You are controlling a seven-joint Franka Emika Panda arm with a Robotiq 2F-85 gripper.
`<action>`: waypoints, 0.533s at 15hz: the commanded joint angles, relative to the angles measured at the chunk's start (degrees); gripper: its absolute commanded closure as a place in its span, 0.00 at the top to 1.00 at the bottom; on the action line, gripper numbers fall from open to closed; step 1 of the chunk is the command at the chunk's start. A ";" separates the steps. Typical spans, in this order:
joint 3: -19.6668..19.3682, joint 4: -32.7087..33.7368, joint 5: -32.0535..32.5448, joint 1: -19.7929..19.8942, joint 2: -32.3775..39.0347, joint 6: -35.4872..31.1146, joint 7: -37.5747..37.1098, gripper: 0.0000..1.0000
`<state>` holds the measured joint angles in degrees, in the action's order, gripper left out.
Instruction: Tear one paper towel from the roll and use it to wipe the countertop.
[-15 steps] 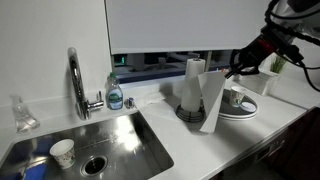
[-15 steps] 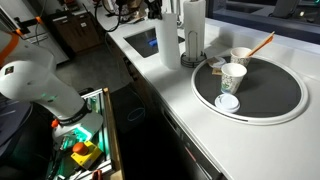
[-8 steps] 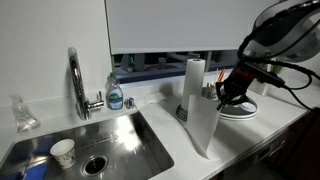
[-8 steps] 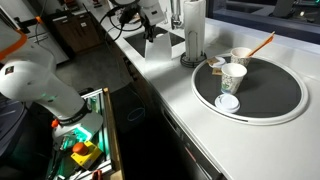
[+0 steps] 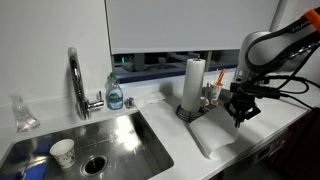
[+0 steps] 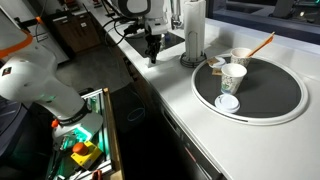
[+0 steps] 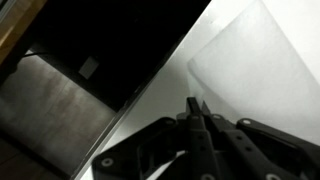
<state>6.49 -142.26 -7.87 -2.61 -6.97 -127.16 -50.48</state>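
The paper towel's edge is held in my gripper close to the countertop's front edge [image 7: 152,88], so next I turn back and wipe the paper towel inward, toward the roll [image 5: 192,92].
The paper towel [image 5: 213,137] slopes from my gripper down to the white countertop [image 5: 180,152], in front of the roll [image 5: 194,84]. The roll stands upright on its dark holder and also shows in an exterior view [image 6: 193,30]. My gripper [image 5: 240,120] points straight down at the sheet's right edge with its jaws closed, low over the counter. In the wrist view the shut gripper [image 7: 197,104] meets the near edge of the sheet [image 7: 255,70], close to the countertop's front edge [image 7: 150,100]. In an exterior view the gripper [image 6: 152,58] hangs over the counter's front strip.
A steel sink [image 5: 100,140] with a faucet [image 5: 75,80], a soap bottle [image 5: 115,93] and a paper cup [image 5: 62,152] lies on the far side of the roll. A dark round tray [image 6: 275,95] holds cups [image 6: 233,78]. Dark floor drops off past the counter edge [image 7: 70,80].
The gripper has come down and away from the roll. The sheet hung from it before; now its lower part rests on the countertop, with the gripper still holding it up.
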 commanded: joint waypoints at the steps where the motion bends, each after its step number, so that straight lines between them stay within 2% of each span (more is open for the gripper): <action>1: 1.16 2.14 11.48 0.41 1.06 3.52 -8.59 0.00; 3: 1.46 2.90 20.03 0.60 1.38 4.53 -13.83 0.00; 6: 1.57 3.84 28.04 0.32 1.41 8.50 -20.79 0.00; 8: 0.69 3.75 21.73 -0.81 1.53 1.96 -16.86 0.00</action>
<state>7.23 -139.41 16.83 -2.59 -6.19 -121.20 -67.97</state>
